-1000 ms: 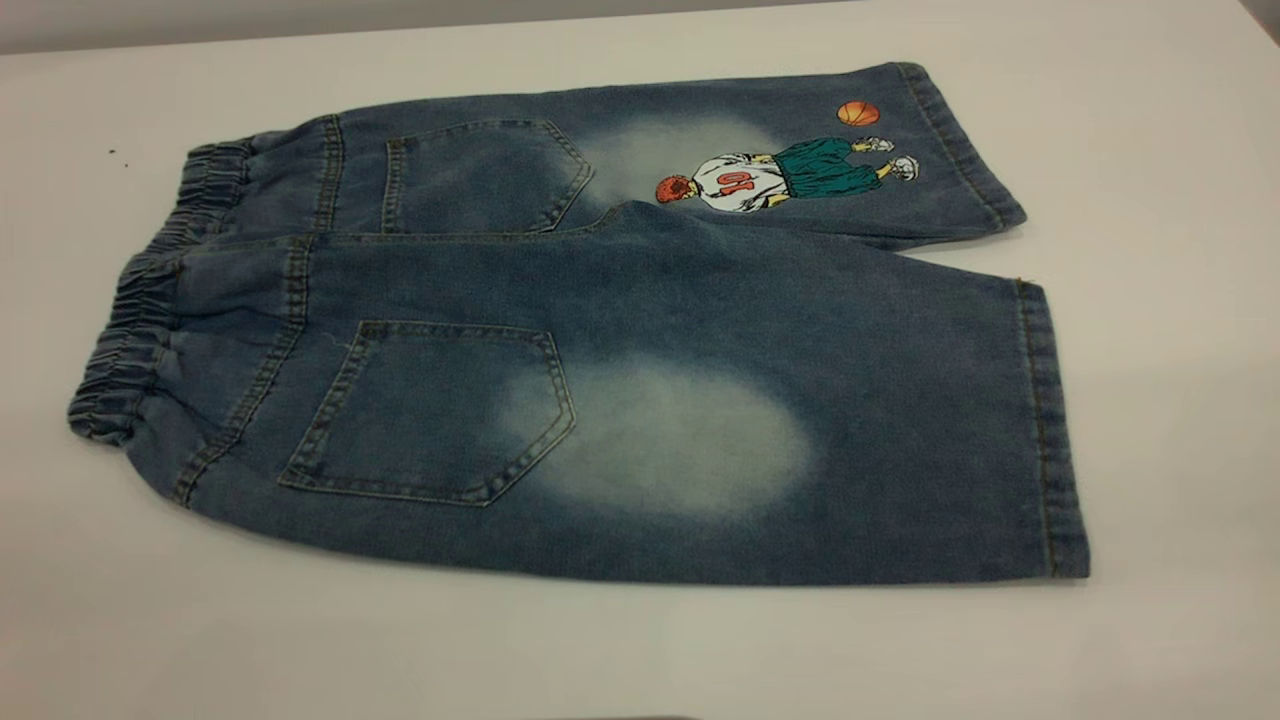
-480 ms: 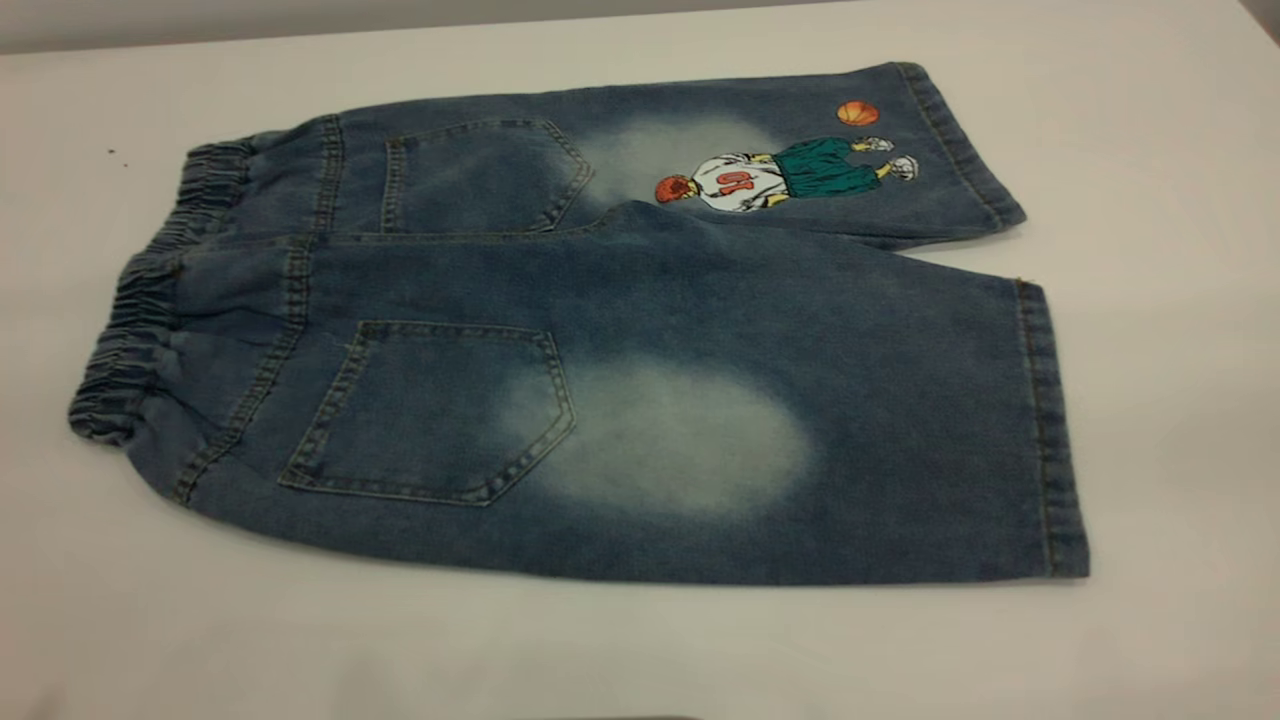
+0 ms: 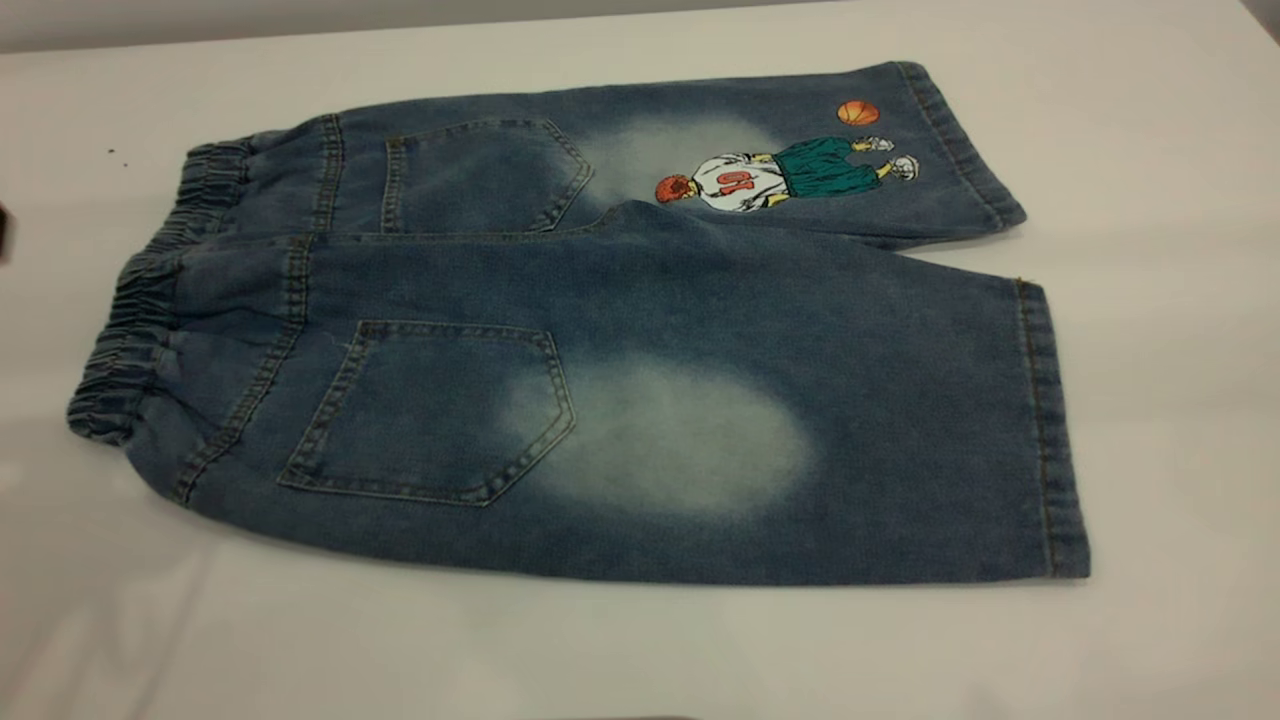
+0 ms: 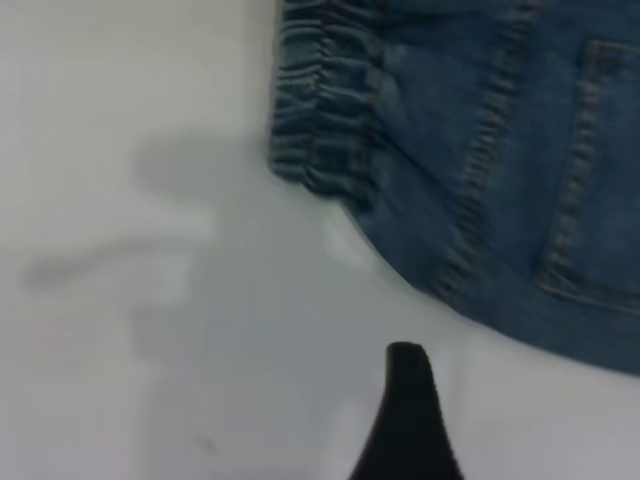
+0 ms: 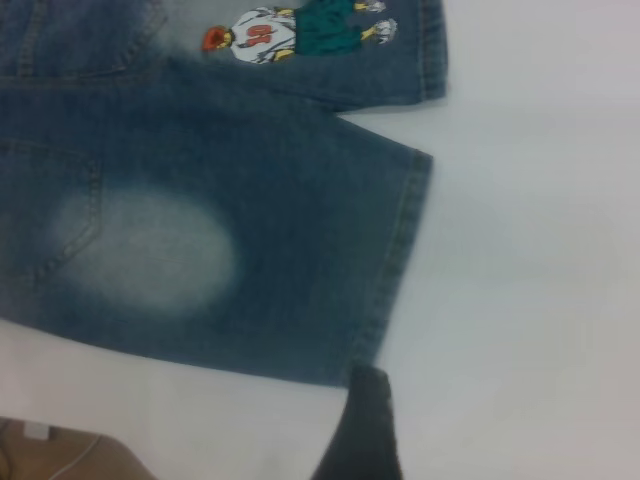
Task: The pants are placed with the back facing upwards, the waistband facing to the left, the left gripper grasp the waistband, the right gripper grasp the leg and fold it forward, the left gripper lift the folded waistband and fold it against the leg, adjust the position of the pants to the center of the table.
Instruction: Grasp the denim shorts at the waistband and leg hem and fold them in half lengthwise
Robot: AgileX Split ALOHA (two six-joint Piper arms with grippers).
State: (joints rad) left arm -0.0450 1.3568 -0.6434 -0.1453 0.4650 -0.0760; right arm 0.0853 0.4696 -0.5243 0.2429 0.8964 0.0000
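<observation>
The pants' waistband [image 3: 150, 288] is pulled together in tight ruffles [image 3: 115, 370], so it will bunch up into puffy folds when I fold the leg, while the pants' smooth hem lies flat.
The pants [image 3: 640, 290] lie flat on the table [image 3: 1150, 200], back up, with the waistband [image 3: 135, 330] at the left. The plain leg [image 3: 800, 430] with the pale oval patch is nearest the front; the printed leg [image 3: 790, 175] lies behind it. My left gripper [image 4: 496, 398] hovers open over bare table just off the waistband's front corner [image 4: 320, 110]; one black finger [image 4: 405, 410] shows. A dark sliver of it [image 3: 3, 232] shows at the exterior view's left edge. My right gripper [image 5: 451, 405] hovers open beside the leg's front hem corner [image 5: 370, 345], one finger [image 5: 368, 425] showing. Neither touches the denim.
Bare table surrounds the pants on all sides. Its front edge shows in the right wrist view, with a brown floor and a pale cable [image 5: 60, 455] beyond it. Two tiny dark specks [image 3: 112, 152] lie at the back left.
A dark sliver of the left arm has come in at the exterior view's left edge, and shadows have spread over the table's front left. The pants have not moved.
</observation>
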